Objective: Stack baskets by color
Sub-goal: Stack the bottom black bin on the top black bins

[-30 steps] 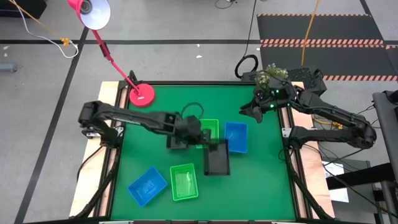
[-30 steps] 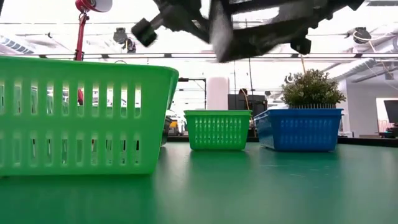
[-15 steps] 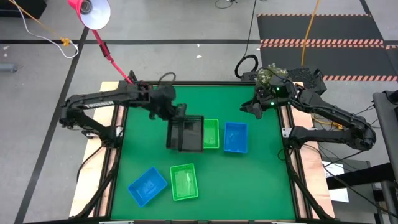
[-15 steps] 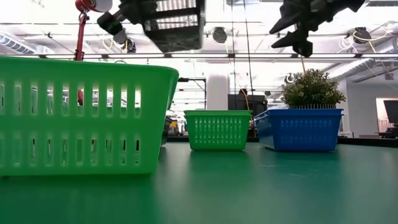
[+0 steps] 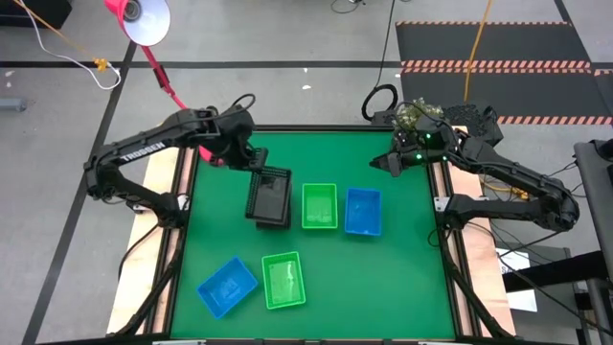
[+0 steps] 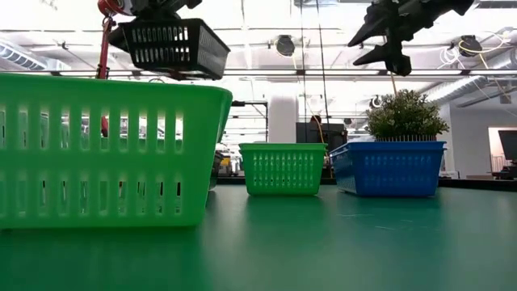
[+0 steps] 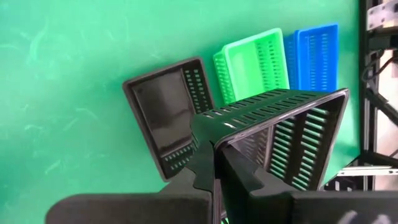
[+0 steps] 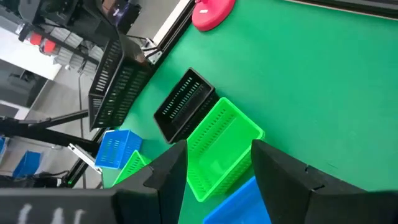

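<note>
The held black basket (image 5: 269, 193) is bottom-down over the open, empty black basket (image 7: 164, 108) on the mat, so the robot's left gripper should go on lowering the held basket until it nests inside the other one.
My left gripper (image 5: 251, 161) is shut on a black basket (image 7: 280, 137) and holds it in the air over the table's left centre. Below it a second black basket (image 7: 163, 118) rests on its bottom on the green mat. In a row to its right stand a green basket (image 5: 319, 206) and a blue basket (image 5: 363, 211). Another green basket (image 5: 283, 280) and another blue basket (image 5: 227, 286) sit near the front edge. My right gripper (image 8: 214, 165) hangs open and empty above the far right corner (image 5: 385, 163). My left gripper pinches the rim of one wall of the black basket, near a corner (image 7: 210, 129), one finger on each side of the wall. The fingers slant down from the far left. The basket (image 6: 170, 44) hangs tilted, lifted clear of the table.
A pink lamp base (image 8: 211, 12) stands at the far left corner, its stem leaning out over the edge. A potted plant (image 6: 406, 113) sits beyond the far right corner. Bare green mat lies along the right side (image 5: 412, 268) and the far middle (image 5: 316, 153).
My left gripper has carried the black basket from above the middle of the table up and toward the far left, turning as it went. The basket has swung round and now hangs over the other black basket. The baskets on the mat have stayed put.
</note>
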`<action>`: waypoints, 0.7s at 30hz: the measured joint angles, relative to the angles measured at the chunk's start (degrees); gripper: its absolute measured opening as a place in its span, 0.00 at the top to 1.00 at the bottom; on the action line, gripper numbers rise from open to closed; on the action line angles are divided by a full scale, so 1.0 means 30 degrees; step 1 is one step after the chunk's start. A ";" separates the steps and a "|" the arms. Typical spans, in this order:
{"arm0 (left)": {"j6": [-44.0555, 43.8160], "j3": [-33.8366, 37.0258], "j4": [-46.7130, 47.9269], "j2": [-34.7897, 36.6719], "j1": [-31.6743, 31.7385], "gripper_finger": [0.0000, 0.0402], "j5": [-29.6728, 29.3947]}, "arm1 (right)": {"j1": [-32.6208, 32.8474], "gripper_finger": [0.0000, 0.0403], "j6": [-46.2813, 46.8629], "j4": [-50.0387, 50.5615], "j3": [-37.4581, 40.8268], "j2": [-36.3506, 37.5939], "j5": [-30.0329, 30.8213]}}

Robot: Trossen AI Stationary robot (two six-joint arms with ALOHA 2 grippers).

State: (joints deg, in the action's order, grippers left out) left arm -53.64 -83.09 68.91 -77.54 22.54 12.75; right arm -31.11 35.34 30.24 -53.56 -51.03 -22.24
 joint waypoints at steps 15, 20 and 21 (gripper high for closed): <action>0.0183 0.1473 -0.0696 0.0003 0.0730 0.98 0.0184 | 0.0005 0.58 0.0297 0.0004 0.0000 0.0000 0.0000; 0.0080 0.3632 -0.2688 0.0002 0.0730 0.98 0.0371 | 0.0005 0.58 0.0297 0.0000 0.0000 0.0000 0.0000; -0.0037 0.4118 -0.3241 0.0002 0.0730 0.98 0.0428 | 0.0005 0.58 0.0297 0.0000 0.0000 0.0000 -0.0007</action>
State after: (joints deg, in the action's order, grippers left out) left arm -53.75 -70.74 59.19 -77.54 24.73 14.04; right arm -31.09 36.23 30.24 -53.56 -51.03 -22.26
